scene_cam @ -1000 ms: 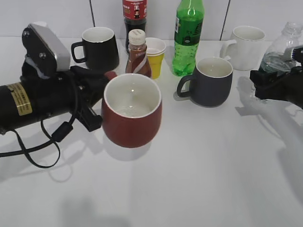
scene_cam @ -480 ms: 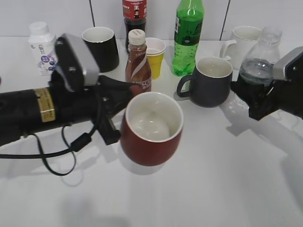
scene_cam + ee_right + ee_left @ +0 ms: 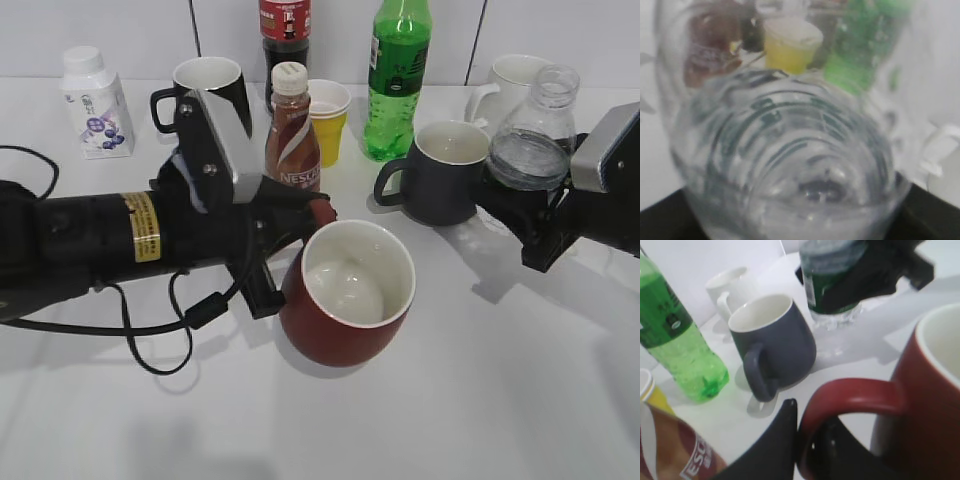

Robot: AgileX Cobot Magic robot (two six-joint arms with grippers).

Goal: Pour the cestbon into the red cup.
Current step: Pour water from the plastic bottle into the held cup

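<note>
Next, my right gripper gets past the dark blue-grey mug (image 3: 446,178), which is in the low cestbon's way to the red cup, so it should lift the cestbon over that mug (image 3: 454,140) before it tips the cestbon.
The red cup (image 3: 345,295), dark red with a white inside, is in the middle of the table, tilted slightly, its handle held by my left gripper (image 3: 300,225). In the left wrist view the black fingers (image 3: 807,435) are shut on the red handle (image 3: 850,395). My right gripper (image 3: 530,215) is shut on the cestbon (image 3: 530,140), a clear uncapped bottle with water, held to the right of the cup. The bottle fills the right wrist view (image 3: 785,150) and shows in the left wrist view (image 3: 832,280).
A dark blue-grey mug (image 3: 445,170), green soda bottle (image 3: 397,75), yellow paper cup (image 3: 328,120), Nescafe bottle (image 3: 292,125), black mug (image 3: 210,85), cola bottle (image 3: 284,30), white mug (image 3: 515,85) and small white bottle (image 3: 93,100) stand behind.
My left gripper has carried the red cup to the right and nearer. My right gripper has brought the bottle leftward toward the cup and tilted it more.
</note>
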